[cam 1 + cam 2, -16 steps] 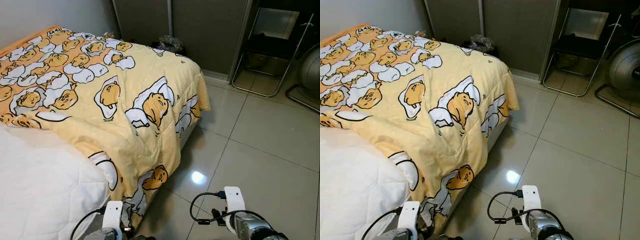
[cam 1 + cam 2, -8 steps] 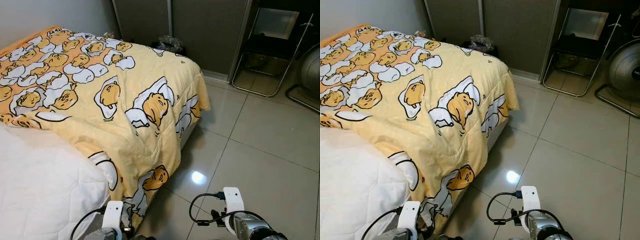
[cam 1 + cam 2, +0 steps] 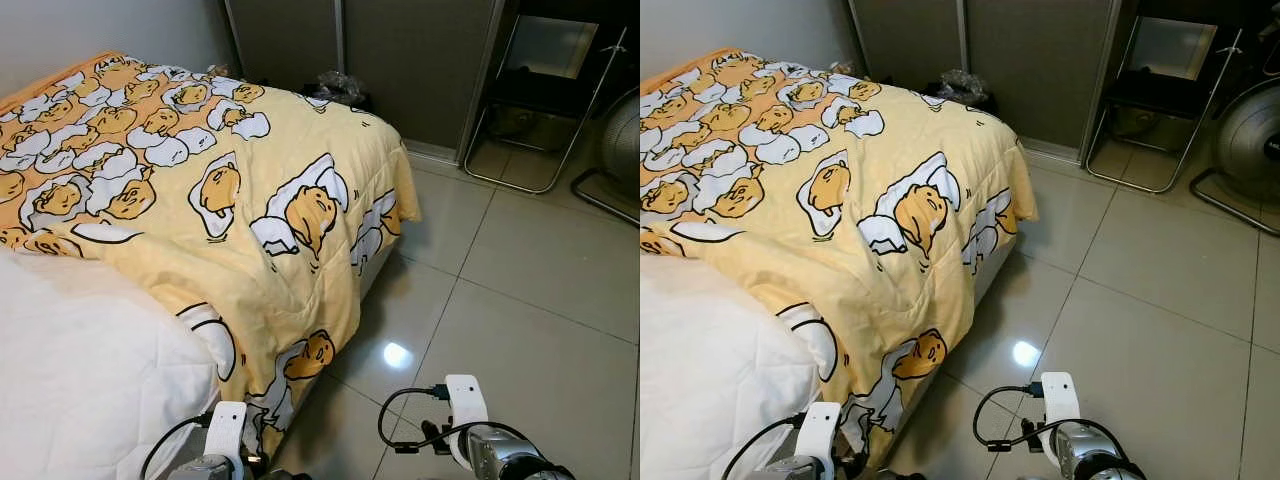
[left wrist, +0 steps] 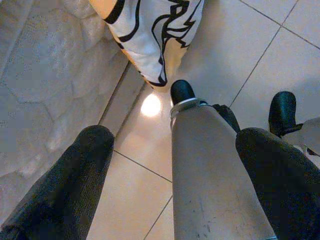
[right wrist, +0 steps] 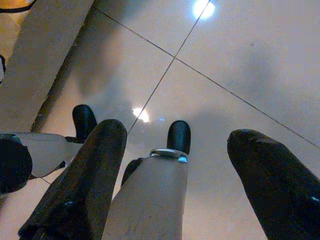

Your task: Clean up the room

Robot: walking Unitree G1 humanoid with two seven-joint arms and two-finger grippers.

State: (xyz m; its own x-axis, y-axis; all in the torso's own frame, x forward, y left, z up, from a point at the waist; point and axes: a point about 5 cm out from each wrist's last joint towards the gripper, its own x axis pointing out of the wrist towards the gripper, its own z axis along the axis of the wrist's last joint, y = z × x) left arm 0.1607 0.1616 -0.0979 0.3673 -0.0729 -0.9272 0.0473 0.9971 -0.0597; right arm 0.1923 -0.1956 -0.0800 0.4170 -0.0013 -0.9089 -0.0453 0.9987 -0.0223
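A fold cuts off the white egg print [image 3: 106,233], so I expect the yellow blanket [image 3: 175,265] to flatten out and show more of the egg when I pull it.
A yellow blanket [image 3: 250,190] printed with egg cartoon figures covers the bed and hangs over its near corner toward the floor. Bare white mattress [image 3: 80,370] shows at the lower left. A crumpled clear plastic bag [image 3: 340,88] lies at the bed's far end, by the wardrobe. Both arms hang low at my sides, the left arm [image 3: 225,445] by the bed corner and the right arm [image 3: 480,440] over the tiles. My left gripper [image 4: 176,136] is open and holds nothing, pointing at the floor beside the blanket's hanging corner [image 4: 150,30]. My right gripper [image 5: 178,135] is open over bare tiles.
Grey sliding wardrobe doors [image 3: 410,50] close the back. A black folding chair [image 3: 545,100] stands at the back right with a floor fan [image 3: 620,140] beside it. Glossy beige tiles [image 3: 520,270] stretch to the right of the bed. Part of my own base [image 4: 210,175] shows between the fingers in each wrist view.
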